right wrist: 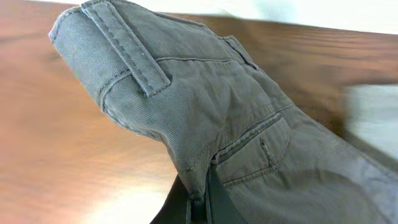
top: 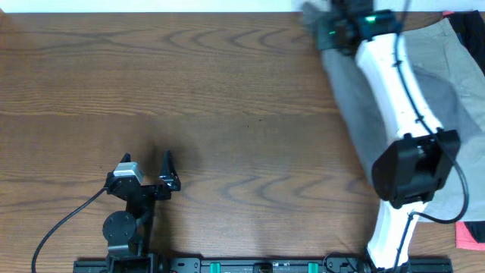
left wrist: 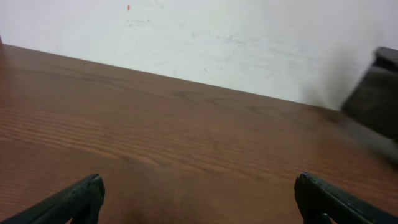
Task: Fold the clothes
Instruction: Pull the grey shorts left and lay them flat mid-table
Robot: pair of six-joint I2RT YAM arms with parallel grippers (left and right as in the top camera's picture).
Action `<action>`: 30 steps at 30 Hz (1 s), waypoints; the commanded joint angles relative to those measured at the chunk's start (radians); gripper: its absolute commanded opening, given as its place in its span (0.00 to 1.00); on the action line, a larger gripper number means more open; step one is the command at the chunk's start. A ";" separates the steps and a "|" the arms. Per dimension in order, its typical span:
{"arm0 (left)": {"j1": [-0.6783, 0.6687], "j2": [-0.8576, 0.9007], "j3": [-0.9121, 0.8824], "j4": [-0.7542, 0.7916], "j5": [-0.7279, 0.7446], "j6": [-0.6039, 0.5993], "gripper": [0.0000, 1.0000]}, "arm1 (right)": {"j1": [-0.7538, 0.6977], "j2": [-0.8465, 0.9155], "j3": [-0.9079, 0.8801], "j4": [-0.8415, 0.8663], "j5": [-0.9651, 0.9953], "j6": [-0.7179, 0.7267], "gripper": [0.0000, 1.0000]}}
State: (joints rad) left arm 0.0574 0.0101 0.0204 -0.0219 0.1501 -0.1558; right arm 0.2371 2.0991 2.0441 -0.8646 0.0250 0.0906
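Note:
The waistband end of the dark grey [right wrist: 124, 53] shorts is in my right gripper and the table's middle [top: 235, 98] is clear, so I should keep sweeping there until the shorts spread out.
The dark grey shorts [top: 350, 98] hang in a long strip at the far right of the table, under my right arm. My right gripper [top: 327, 29] is shut on their edge at the table's far edge. The right wrist view shows the shorts [right wrist: 205, 87] close up, with waistband, belt loop and pocket seam, pinched between the fingers [right wrist: 199, 202]. A light grey pair [top: 447, 83] lies further right, partly under the arm. My left gripper [top: 148, 168] is open and empty above bare table at the front left; its fingertips show in the left wrist view [left wrist: 198, 196].
A pink-red item [top: 470, 233] lies at the right front edge. A dark cloth [top: 470, 38] lies at the far right corner. A white wall [left wrist: 217, 37] stands behind the wooden table [top: 189, 91].

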 commanded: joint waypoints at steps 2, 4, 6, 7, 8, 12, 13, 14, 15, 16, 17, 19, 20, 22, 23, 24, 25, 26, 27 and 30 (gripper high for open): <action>0.004 -0.006 -0.016 -0.034 0.011 0.014 0.98 | 0.140 -0.019 -0.022 0.009 -0.138 -0.018 0.01; 0.004 -0.006 -0.016 -0.034 0.011 0.014 0.98 | 0.209 -0.019 -0.038 0.008 -0.140 -0.017 0.01; 0.004 -0.006 -0.016 -0.034 0.011 0.014 0.98 | 0.267 -0.019 -0.053 0.007 -0.163 -0.016 0.01; 0.004 -0.006 -0.016 -0.034 0.011 0.014 0.98 | 0.301 -0.019 -0.060 0.007 -0.198 -0.015 0.01; 0.004 -0.006 -0.016 -0.034 0.011 0.014 0.98 | 0.324 -0.019 -0.062 0.007 -0.225 -0.005 0.01; 0.004 -0.006 -0.016 -0.034 0.011 0.014 0.98 | 0.419 -0.019 -0.062 0.021 -0.342 0.026 0.01; 0.004 -0.006 -0.016 -0.034 0.011 0.014 0.98 | 0.438 -0.019 -0.062 0.024 -0.343 0.027 0.01; 0.004 -0.006 -0.016 -0.034 0.011 0.014 0.98 | 0.454 -0.019 -0.062 0.027 -0.335 0.029 0.01; 0.004 -0.006 -0.016 -0.034 0.011 0.014 0.98 | 0.469 -0.019 -0.062 0.028 -0.332 0.030 0.02; 0.004 -0.006 -0.016 -0.034 0.010 0.014 0.98 | 0.478 -0.019 -0.062 0.030 -0.332 0.037 0.02; 0.004 -0.006 -0.016 -0.034 0.011 0.014 0.98 | 0.486 -0.019 -0.062 0.031 -0.333 0.043 0.02; 0.004 -0.006 -0.016 -0.034 0.011 0.014 0.98 | 0.497 -0.019 -0.062 0.029 -0.338 0.052 0.08; 0.004 -0.006 -0.016 -0.034 0.011 0.014 0.98 | 0.497 -0.019 -0.062 0.026 -0.349 0.051 0.23; 0.004 -0.006 -0.016 -0.034 0.011 0.014 0.98 | 0.495 -0.022 -0.061 0.011 -0.378 0.051 0.61; 0.004 -0.006 -0.016 -0.034 0.011 0.014 0.98 | 0.490 -0.024 -0.060 0.003 -0.390 0.052 0.62; 0.004 -0.006 -0.016 -0.034 0.011 0.014 0.98 | 0.483 -0.028 -0.060 -0.007 -0.405 0.053 0.64; 0.004 -0.006 -0.016 -0.034 0.011 0.014 0.98 | 0.472 -0.035 -0.060 -0.020 -0.419 0.063 0.67; 0.004 -0.006 -0.016 -0.034 0.011 0.014 0.98 | 0.458 -0.047 -0.060 -0.036 -0.423 0.078 0.70; 0.004 -0.006 -0.016 -0.034 0.011 0.014 0.98 | 0.443 -0.058 -0.060 -0.049 -0.425 0.093 0.73; 0.004 -0.006 -0.016 -0.034 0.011 0.014 0.98 | 0.377 -0.120 -0.060 -0.098 -0.424 0.100 0.99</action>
State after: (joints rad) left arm 0.0574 0.0101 0.0204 -0.0216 0.1501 -0.1558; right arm 0.6846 2.0800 1.9808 -0.9428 -0.3748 0.1707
